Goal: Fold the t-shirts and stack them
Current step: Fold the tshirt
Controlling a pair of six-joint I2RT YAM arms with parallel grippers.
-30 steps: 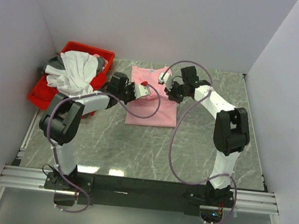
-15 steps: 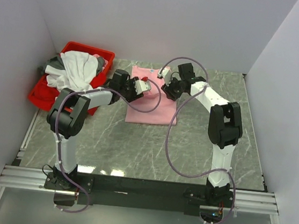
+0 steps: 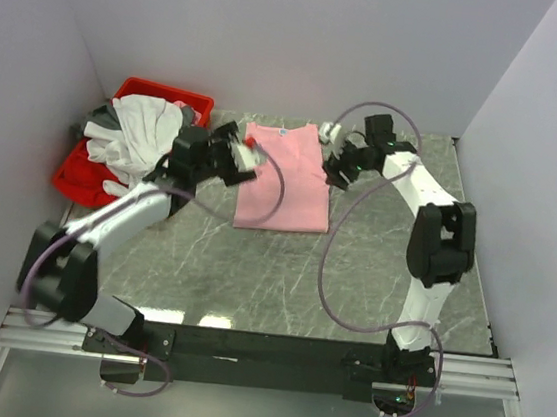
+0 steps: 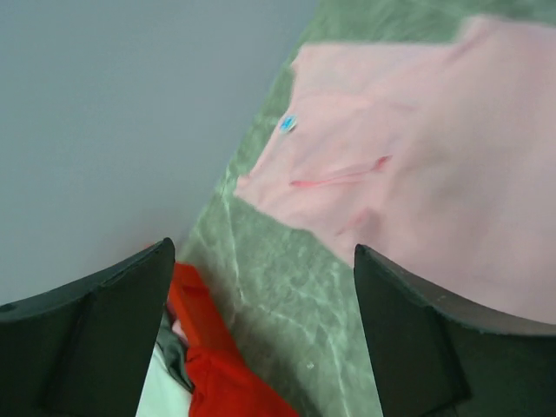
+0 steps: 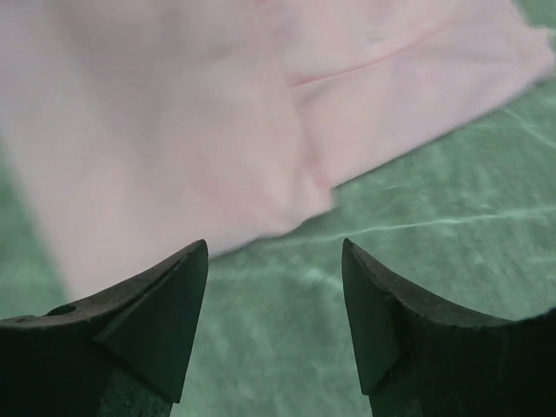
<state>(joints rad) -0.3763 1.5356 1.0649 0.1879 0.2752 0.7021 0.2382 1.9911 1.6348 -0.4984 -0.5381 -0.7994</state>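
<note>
The light pink t-shirt (image 3: pixel 284 204) lies flat and clear of the bin, so all of it, collar included, should slide along when I pull the lower corners toward me.
A light pink t-shirt (image 3: pixel 284 179) lies folded flat on the green marbled table (image 3: pixel 372 270), its small blue mark (image 4: pixel 287 123) showing in the left wrist view. My left gripper (image 3: pixel 248 153) hovers open at the shirt's left edge, with only table and red bin between its fingers (image 4: pixel 95 339). My right gripper (image 3: pixel 336 152) hangs open just off the shirt's right edge. Bare table fills the gap between its fingers (image 5: pixel 156 330), and the pink t-shirt (image 5: pixel 174 130) lies beyond them. White and dark grey t-shirts (image 3: pixel 136 134) are heaped in the bin.
A red plastic bin (image 3: pixel 167 95) stands at the back left against the wall, overflowing with cloth. White walls close in the table at the back and both sides. Purple cables loop off both arms over the table.
Both grippers have opened and let go of the pink t-shirt. The left gripper has pulled back toward the bin, and the right gripper has moved to the right, off the shirt.
</note>
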